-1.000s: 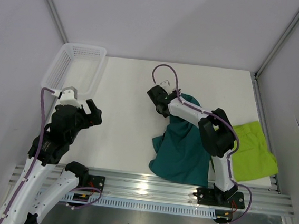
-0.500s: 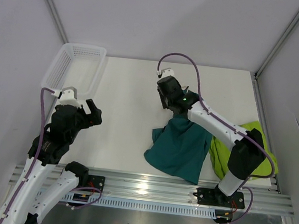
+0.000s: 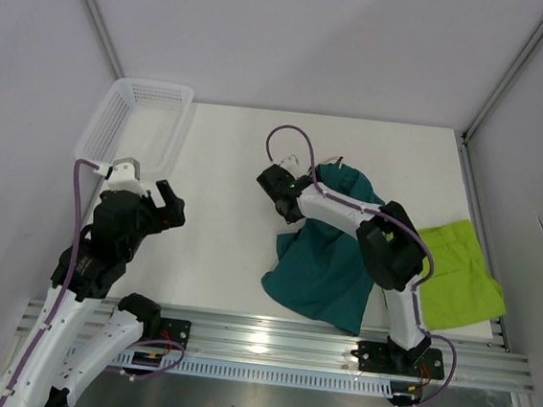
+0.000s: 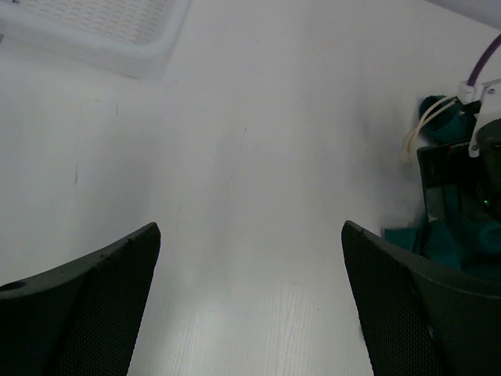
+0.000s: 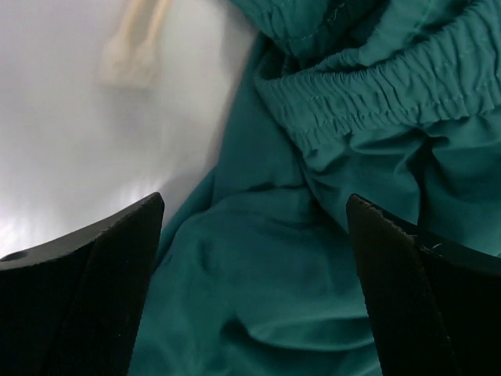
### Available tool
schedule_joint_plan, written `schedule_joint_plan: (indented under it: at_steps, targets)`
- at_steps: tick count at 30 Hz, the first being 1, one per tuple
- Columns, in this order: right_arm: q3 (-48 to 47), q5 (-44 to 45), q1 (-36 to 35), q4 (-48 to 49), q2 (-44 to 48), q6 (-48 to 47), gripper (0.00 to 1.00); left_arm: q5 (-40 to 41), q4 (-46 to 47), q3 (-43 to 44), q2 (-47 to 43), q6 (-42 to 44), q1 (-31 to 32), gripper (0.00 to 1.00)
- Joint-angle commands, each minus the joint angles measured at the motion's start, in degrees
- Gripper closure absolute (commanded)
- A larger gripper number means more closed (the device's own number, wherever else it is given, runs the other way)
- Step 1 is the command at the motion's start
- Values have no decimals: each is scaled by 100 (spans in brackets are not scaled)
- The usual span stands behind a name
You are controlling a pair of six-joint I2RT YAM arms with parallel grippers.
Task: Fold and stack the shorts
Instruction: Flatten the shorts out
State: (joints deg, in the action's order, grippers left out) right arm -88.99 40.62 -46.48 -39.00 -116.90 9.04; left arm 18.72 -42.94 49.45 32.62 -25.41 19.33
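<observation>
The gathered waistband lies in folds, so the teal shorts will still be bunched at the top when the robot first lifts them.
The dark teal shorts lie crumpled at mid-table, waistband toward the back, with a cream drawstring poking out. The lime green shorts lie flat at the right edge. My right gripper hovers at the teal pair's back left edge. In the right wrist view it stands open over the teal shorts, the elastic waistband and the blurred drawstring just ahead, nothing pinched. My left gripper hangs open over bare table at the left; in its own view it holds nothing.
A white mesh basket sits at the back left corner, its rim showing in the left wrist view. The table's right edge runs close beside the green shorts. A metal rail borders the near edge.
The right arm reached toward the back with the teal shorts, then swung back left and opened. The teal pair now lies shifted, waistband spread toward the back right. The left arm has not moved.
</observation>
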Motion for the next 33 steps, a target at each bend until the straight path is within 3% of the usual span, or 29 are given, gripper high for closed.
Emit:
schedule_joint_plan:
  at_steps: [1,4,13,19,22,23,26,27,30,33]
  targets:
    - [-513,1400,-28,-344,-411,335,0,-79,119,-14,-1,98,-61,1]
    - [-786,2142,-19,-511,-895,642,1,-79,119,-23,-10,106,-61,1]
    - [-1006,3004,183,-108,-1528,599,1,-132,137,-14,7,124,-61,1]
    - [-752,3417,323,954,-1476,-181,8,-158,154,-23,-10,133,-61,1]
    - [-629,3453,385,1640,-1458,-727,24,-176,163,-23,-1,141,-70,1]
    - [-611,3444,411,1746,-1450,-789,46,-176,163,-23,7,141,-70,1]
    - [-374,3365,420,2464,-1249,-1167,94,-193,172,-23,16,159,-87,1]
    - [-286,3373,429,2624,-1178,-1254,100,-193,172,-23,7,159,-88,1]
    - [39,3365,420,3047,-791,-1440,100,-211,181,-14,16,168,-105,1]
    - [172,3067,429,2821,-370,-1177,100,-228,180,-23,16,168,-123,1]
